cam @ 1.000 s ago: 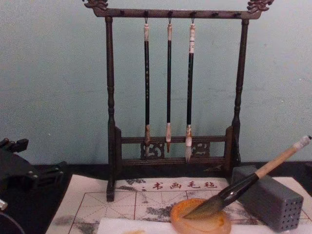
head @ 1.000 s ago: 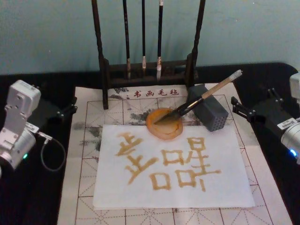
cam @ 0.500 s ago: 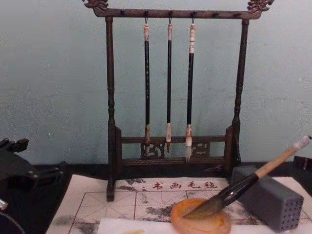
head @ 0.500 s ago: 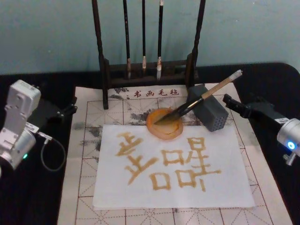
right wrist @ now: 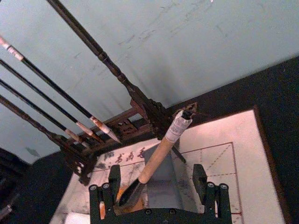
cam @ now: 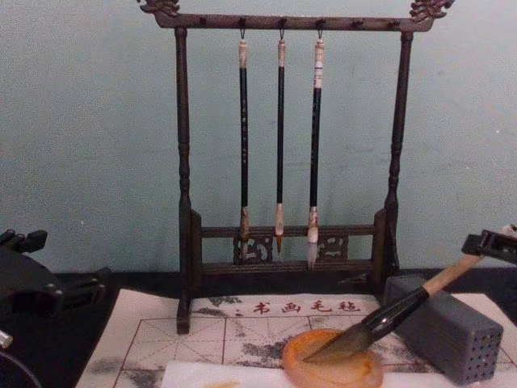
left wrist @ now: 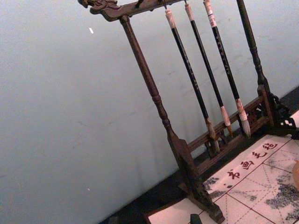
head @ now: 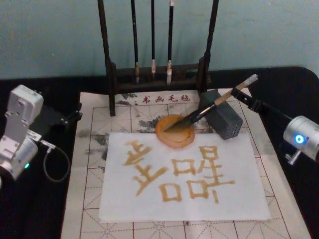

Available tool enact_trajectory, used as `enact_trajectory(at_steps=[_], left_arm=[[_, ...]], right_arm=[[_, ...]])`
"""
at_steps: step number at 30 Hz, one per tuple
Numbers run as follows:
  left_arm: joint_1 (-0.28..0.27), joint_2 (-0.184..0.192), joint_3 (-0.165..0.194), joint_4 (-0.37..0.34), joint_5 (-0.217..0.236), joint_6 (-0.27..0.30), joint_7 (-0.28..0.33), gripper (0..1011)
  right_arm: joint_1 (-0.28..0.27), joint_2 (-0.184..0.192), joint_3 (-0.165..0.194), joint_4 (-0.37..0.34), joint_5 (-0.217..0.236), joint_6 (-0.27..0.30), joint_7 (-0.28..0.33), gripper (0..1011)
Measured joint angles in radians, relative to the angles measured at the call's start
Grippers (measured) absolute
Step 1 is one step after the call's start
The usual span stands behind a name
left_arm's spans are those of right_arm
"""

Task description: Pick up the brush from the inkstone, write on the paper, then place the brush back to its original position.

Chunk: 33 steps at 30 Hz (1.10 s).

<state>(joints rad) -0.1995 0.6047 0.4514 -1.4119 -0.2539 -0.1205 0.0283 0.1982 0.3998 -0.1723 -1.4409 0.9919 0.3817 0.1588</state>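
The dark bristles [cam: 343, 343] are drawn together to a slim point [cam: 310, 360] in the inkstone, so they should keep together in a taper when I raise the brush.
The brush [head: 215, 103] lies at a slant, its dark bristles in the round amber inkstone [head: 174, 133] and its shaft propped on a grey block. In the right wrist view my right gripper [right wrist: 157, 170] is open, one finger on each side of the tan handle [right wrist: 156, 157] just below the whitish cap, with gaps both sides. In the head view the right gripper [head: 244, 97] is at the handle's upper end, and in the chest view the right gripper [cam: 483, 242] is beside it too. The white paper [head: 149, 204] bears amber characters. My left gripper [head: 69, 118] is parked at the mat's left edge.
A dark wooden stand [head: 112, 74] with three thin hanging brushes [head: 152, 35] stands behind the inkstone. The grey block [head: 224, 118] with small holes sits right of the inkstone. A cream grid mat [head: 89, 169] lies under the paper on the black table.
My right gripper has moved in from the right edge toward the brush's upper end and now straddles the handle. Brush, inkstone and left arm have not moved.
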Motion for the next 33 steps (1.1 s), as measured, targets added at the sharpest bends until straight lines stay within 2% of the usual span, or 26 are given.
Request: enact_trajectory(at_steps=[6, 13, 33], left_arm=[[0.0, 0.0, 0.0, 0.0, 0.0, 0.0, 0.0, 1001], [0.0, 0.0, 0.0, 0.0, 0.0, 0.0, 0.0, 1001], [0.0, 0.0, 0.0, 0.0, 0.0, 0.0, 0.0, 1001]], right_arm=[[0.029, -0.034, 0.001, 0.028, 0.064, 0.03, -0.035, 1000], [0.051, -0.054, -0.005, 0.051, 0.103, 0.041, -0.061, 1000], [0.105, -0.079, -0.045, 0.112, 0.158, 0.016, -0.098, 1000]])
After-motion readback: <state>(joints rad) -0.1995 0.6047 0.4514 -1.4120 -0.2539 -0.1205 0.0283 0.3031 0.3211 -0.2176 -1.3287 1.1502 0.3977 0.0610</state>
